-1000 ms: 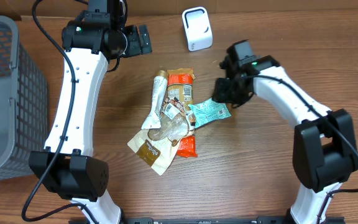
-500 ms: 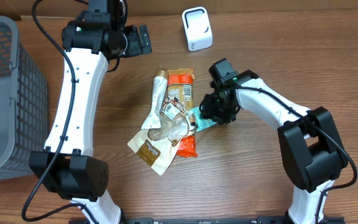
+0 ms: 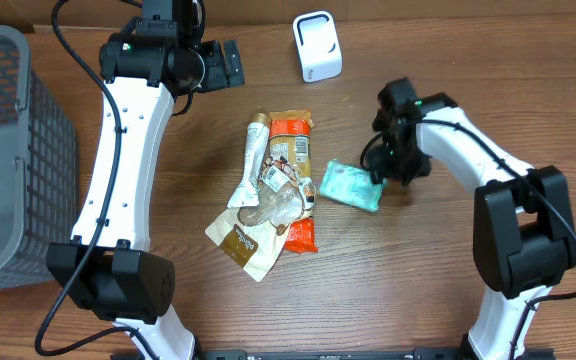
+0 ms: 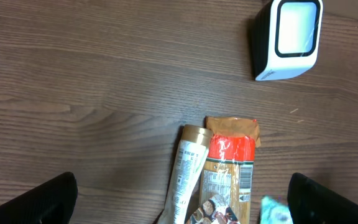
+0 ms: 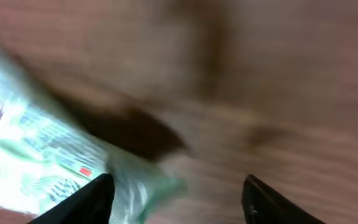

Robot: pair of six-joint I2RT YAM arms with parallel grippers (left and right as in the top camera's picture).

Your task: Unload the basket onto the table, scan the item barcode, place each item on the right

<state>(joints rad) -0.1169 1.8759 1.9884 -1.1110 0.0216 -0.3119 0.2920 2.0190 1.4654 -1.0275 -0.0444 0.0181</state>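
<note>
The teal packet's near end [image 3: 376, 196] gets to just one finger of my right gripper. I should open the gripper, move farther over the teal packet [image 3: 353, 186] and pinch the packet there.
A teal packet [image 3: 351, 185] lies flat on the wooden table, just right of the pile of snack packets [image 3: 273, 200]. My right gripper [image 3: 385, 166] hovers at the packet's right end with its jaws apart. In the blurred right wrist view the teal packet [image 5: 36, 155] reaches past the left finger [image 5: 86, 199] into the gap between the fingers, and nothing is pinched. The white scanner [image 3: 316, 46] stands at the back; it also shows as the scanner [image 4: 289, 37] in the left wrist view. My left gripper [image 3: 230, 62] is open high above the table, empty.
A grey mesh basket [image 3: 8, 150] fills the left edge. The pile holds an orange-and-brown packet [image 3: 291, 140], a cream stick packet [image 3: 253, 150] and a tan pouch [image 3: 243, 245]. Bare wood lies between the scanner and the right arm.
My right gripper swung right, dragging the teal packet a little off the pile, and its jaws widened and let the packet go. The left arm stayed still.
</note>
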